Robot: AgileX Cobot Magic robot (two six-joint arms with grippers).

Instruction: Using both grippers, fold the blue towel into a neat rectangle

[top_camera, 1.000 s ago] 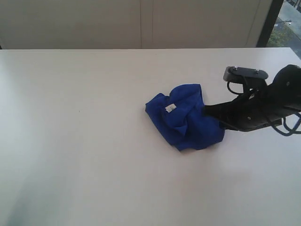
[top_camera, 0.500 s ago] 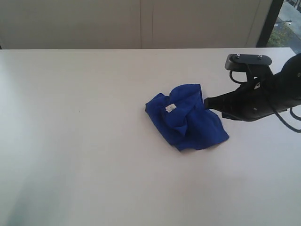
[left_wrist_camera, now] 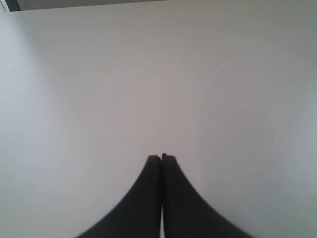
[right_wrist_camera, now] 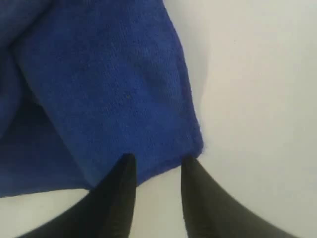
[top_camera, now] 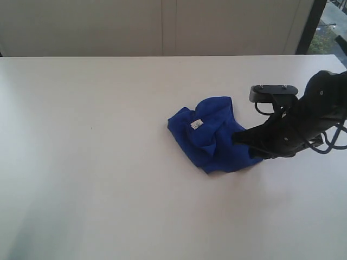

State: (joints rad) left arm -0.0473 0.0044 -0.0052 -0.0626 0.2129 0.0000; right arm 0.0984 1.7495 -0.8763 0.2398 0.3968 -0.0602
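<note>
The blue towel's edge lies between the open fingers of my right gripper, so I continue down toward the towel's loose corner until they pinch it.
The blue towel lies crumpled in a heap right of the table's middle, a small white tag showing on top. My right gripper is low at the heap's right edge. In the right wrist view this gripper is open, its fingertips straddling a corner of the towel and holding nothing. My left gripper is shut and empty over bare table; it is outside the exterior view.
The pale table spreads wide to the left of and in front of the towel. A light wall runs along the far edge, with a dark window frame at the back right.
The right gripper rose and drew back from the towel, then came down again at its right edge and opened. The towel's right flap shifted slightly. The left gripper stayed shut.
</note>
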